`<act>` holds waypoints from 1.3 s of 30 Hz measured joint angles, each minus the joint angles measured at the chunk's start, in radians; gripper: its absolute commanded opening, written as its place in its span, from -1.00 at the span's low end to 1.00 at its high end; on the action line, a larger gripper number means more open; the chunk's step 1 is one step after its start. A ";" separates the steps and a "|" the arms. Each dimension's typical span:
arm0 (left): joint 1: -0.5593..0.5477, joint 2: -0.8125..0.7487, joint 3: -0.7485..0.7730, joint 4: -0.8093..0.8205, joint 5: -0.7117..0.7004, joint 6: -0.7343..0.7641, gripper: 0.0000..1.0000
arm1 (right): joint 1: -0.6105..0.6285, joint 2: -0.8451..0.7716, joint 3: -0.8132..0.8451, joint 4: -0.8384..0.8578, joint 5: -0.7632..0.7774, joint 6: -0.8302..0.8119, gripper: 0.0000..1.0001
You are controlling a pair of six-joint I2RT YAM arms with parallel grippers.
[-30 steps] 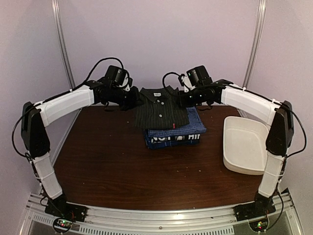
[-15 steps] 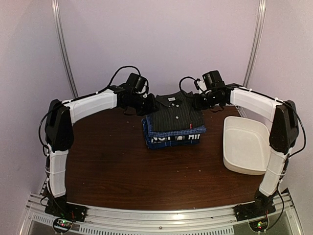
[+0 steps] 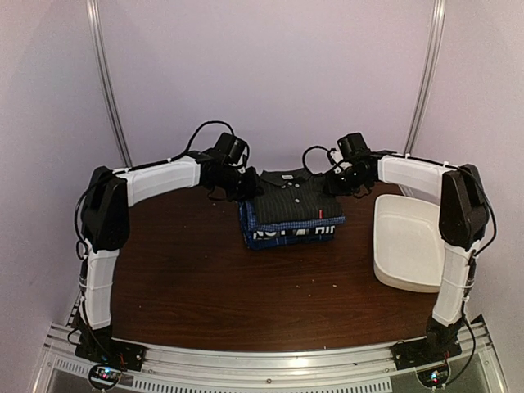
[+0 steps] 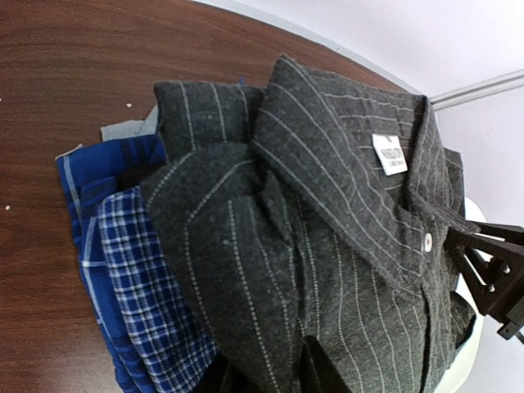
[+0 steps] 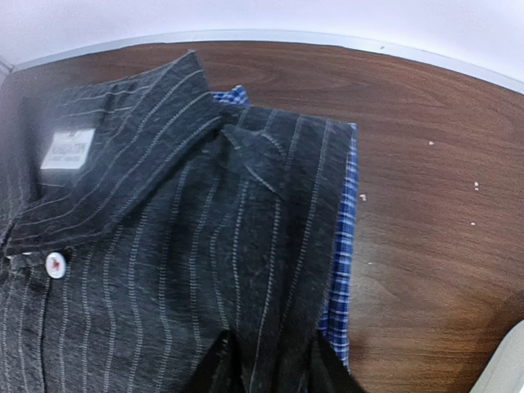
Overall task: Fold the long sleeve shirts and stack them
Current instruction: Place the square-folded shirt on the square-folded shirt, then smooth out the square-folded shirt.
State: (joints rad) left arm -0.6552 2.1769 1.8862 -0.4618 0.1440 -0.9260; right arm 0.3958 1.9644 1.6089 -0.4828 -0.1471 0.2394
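Brown tabletop (image 5: pixel 286 78) is visible between the folded stack and the back wall, so the robot's right gripper should move around to the stack's front edge (image 3: pixel 291 240) and push the stack back.
The long sleeve shirts lie in one folded stack at the back middle of the table. The charcoal pinstriped shirt (image 3: pixel 293 201) (image 4: pixel 327 213) (image 5: pixel 164 246) is on top, collar toward the back wall. Under it lie the blue checked shirt (image 3: pixel 331 222) (image 4: pixel 139 278) (image 5: pixel 342 237) and the navy shirt with white lettering (image 3: pixel 291 232). My left gripper (image 3: pixel 246 190) (image 4: pixel 270 372) is at the charcoal shirt's back left corner, fingers apart with its cloth between them. At the back right corner, my right gripper (image 3: pixel 334 184) (image 5: pixel 273 364) stands the same way.
A white oblong tub (image 3: pixel 409 241) sits on the table right of the stack, its corner showing in the right wrist view (image 5: pixel 509 360). Bare brown tabletop (image 3: pixel 246 286) lies in front of the stack. The back wall stands close behind the shirts.
Both arms carried the charcoal shirt to the right and set it squarely on the stack. The jaws of both grippers, shut on its corners earlier, have parted.
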 measured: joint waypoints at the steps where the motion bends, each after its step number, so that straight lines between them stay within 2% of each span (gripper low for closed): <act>1: 0.003 0.000 0.000 -0.005 -0.007 0.003 -0.44 | -0.006 -0.002 0.000 0.000 0.017 -0.007 -0.13; 3: 0.011 0.000 -0.001 -0.015 -0.018 0.009 -0.45 | -0.017 -0.008 0.000 -0.007 0.049 -0.009 -0.06; 6: 0.030 0.000 -0.005 -0.022 -0.031 0.022 -0.46 | -0.024 -0.037 -0.008 -0.029 0.093 -0.008 -0.07; 13: 0.057 0.000 -0.017 -0.035 -0.040 0.055 -0.50 | 0.019 -0.205 -0.073 -0.040 0.148 0.005 -0.38; 19: 0.057 0.000 -0.017 -0.037 -0.055 0.081 -0.50 | 0.109 -0.307 -0.190 0.016 0.142 0.035 -0.50; 28: 0.047 -0.046 -0.014 -0.066 -0.086 0.130 -0.50 | 0.107 -0.287 -0.390 0.072 0.083 0.086 -0.49; 39: -0.060 -0.069 0.033 -0.059 -0.048 0.158 -0.51 | 0.107 -0.311 -0.441 0.114 0.077 0.110 -0.35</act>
State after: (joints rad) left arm -0.7147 2.1082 1.9190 -0.5205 0.0963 -0.7681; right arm 0.5030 1.6531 1.1675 -0.3687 -0.0700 0.3496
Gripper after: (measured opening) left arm 0.251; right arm 0.309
